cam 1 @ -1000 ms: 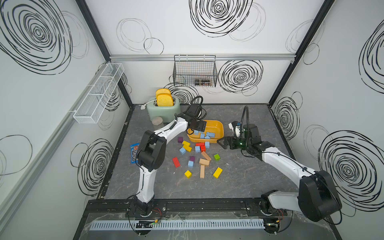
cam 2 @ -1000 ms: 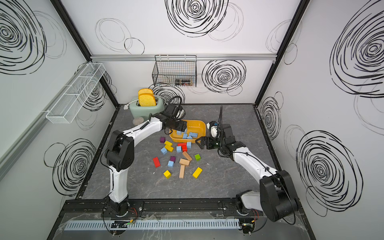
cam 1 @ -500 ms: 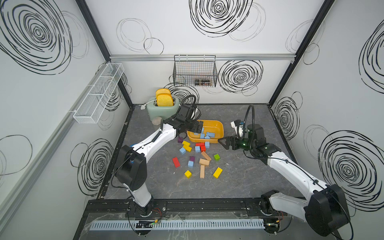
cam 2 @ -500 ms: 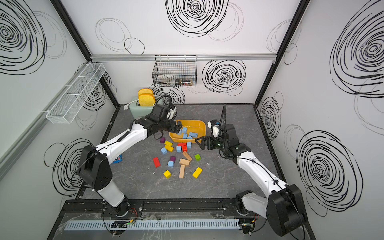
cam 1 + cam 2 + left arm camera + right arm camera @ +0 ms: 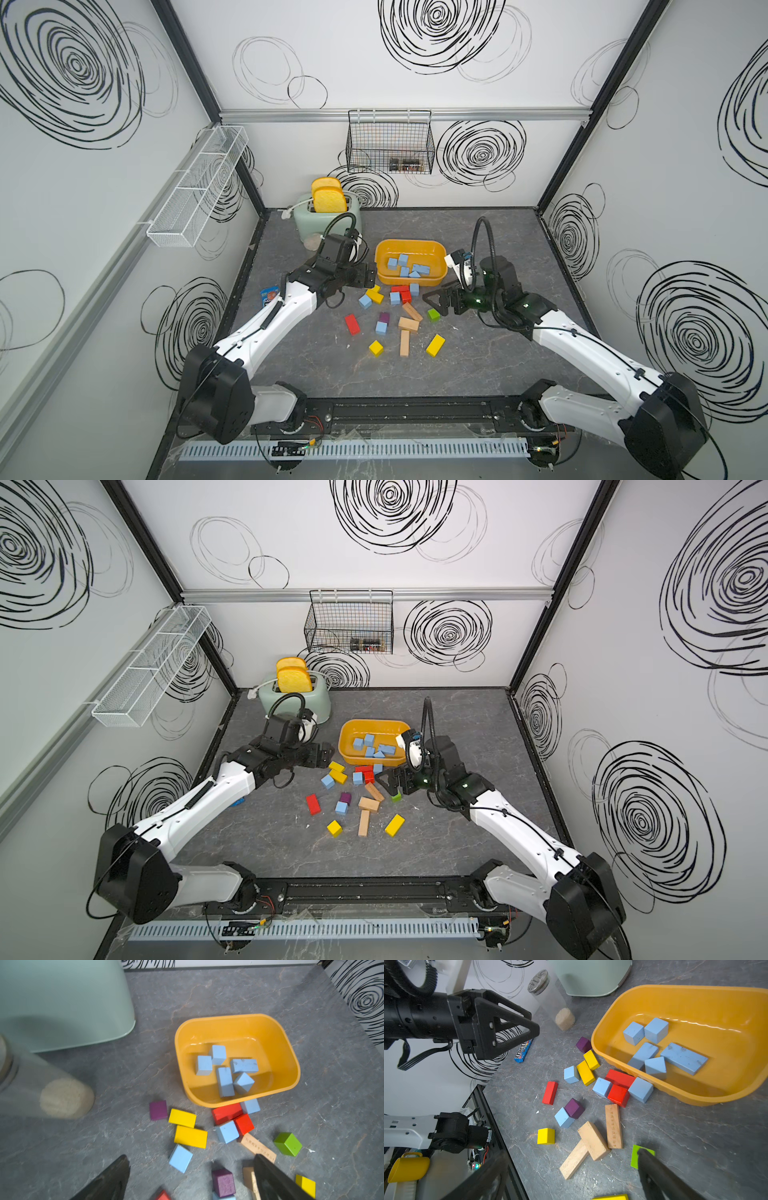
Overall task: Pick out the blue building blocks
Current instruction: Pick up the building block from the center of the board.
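The blue cube by the yellow bricks has clear floor on both sides (image 5: 314,784), so my left gripper should go on moving its open fingers down until they are on either side of the cube.
Several blue building blocks (image 5: 405,266) (image 5: 370,748) lie in the yellow tub (image 5: 409,243) (image 5: 232,1018) (image 5: 675,989). Several more blue building blocks sit loose on the floor among the mixed blocks, such as a cube (image 5: 365,301) (image 5: 180,1158) (image 5: 571,1074) by the yellow bricks and one (image 5: 381,328) (image 5: 563,1118) against a purple cube. My left gripper (image 5: 368,277) (image 5: 326,754) (image 5: 191,1158) hangs open and empty just left of the tub, above the loose blocks. My right gripper (image 5: 430,297) (image 5: 384,781) (image 5: 572,1154) is open and empty over the wooden bricks, near a green cube (image 5: 433,315).
Red, yellow, purple and plain wooden blocks (image 5: 405,343) are scattered in front of the tub. A mint toaster (image 5: 328,216) holding toast stands at the back left, and a clear jar (image 5: 62,1097) lies beside it. A blue candy packet (image 5: 269,296) lies by the left wall. A wire basket (image 5: 390,141) hangs on the back wall.
My left gripper has pulled back out of the tub, down and to the left, with its jaws spread wider. My right gripper has edged toward the loose blocks.
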You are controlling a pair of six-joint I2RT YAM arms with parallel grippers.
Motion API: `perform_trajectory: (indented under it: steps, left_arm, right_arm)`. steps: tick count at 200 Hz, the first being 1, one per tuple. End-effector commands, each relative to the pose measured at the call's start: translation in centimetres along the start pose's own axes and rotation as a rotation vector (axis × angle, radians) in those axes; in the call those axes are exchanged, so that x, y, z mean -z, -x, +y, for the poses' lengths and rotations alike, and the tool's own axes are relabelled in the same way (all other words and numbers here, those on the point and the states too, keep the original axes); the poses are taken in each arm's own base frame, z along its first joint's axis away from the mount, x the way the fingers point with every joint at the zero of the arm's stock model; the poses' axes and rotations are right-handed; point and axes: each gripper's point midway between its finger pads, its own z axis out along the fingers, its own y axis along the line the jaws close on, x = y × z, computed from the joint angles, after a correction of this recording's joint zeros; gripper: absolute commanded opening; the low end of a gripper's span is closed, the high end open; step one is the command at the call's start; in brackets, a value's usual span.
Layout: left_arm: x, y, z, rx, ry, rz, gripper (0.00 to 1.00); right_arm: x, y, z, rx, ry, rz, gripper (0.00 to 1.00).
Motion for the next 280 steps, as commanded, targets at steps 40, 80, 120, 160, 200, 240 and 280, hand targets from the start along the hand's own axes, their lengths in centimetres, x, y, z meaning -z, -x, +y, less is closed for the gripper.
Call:
perform_trajectory:
  steps: [40,80,120,160,200,240,280]
  left_arm:
    - [-0.6,-3.9,2.0,0.060,0.015,0.056,0.96]
    - [-1.9,-6.3,2.8,0.070,0.019,0.109,0.98]
    - [-2.9,-7.3,3.0,0.034,0.022,0.142,0.99]
    - [-3.9,-8.0,3.7,-0.011,0.059,0.179,0.96]
    - [-4.6,-8.6,3.6,-0.044,0.056,0.203,0.95]
    - [-5.7,-9.1,2.8,-0.070,0.014,0.237,0.92]
    - [-6.7,-9.6,2.2,-0.114,0.008,0.285,0.90]
  right_arm:
    - [0.3,-1.1,0.7,0.025,0.000,0.028,0.98]
    - [-0.2,-2.3,0.3,0.018,0.002,0.058,0.98]
    - [-0.7,-3.0,-0.1,0.014,-0.001,0.074,0.98]
    - [-1.3,-3.3,-0.6,0.012,-0.011,0.084,0.98]
    - [-1.8,-3.5,-1.2,0.013,-0.026,0.097,0.98]
    - [-2.1,-3.3,-1.4,0.008,-0.021,0.085,0.98]
    - [-2.7,-3.6,-1.9,-0.005,-0.038,0.115,0.98]
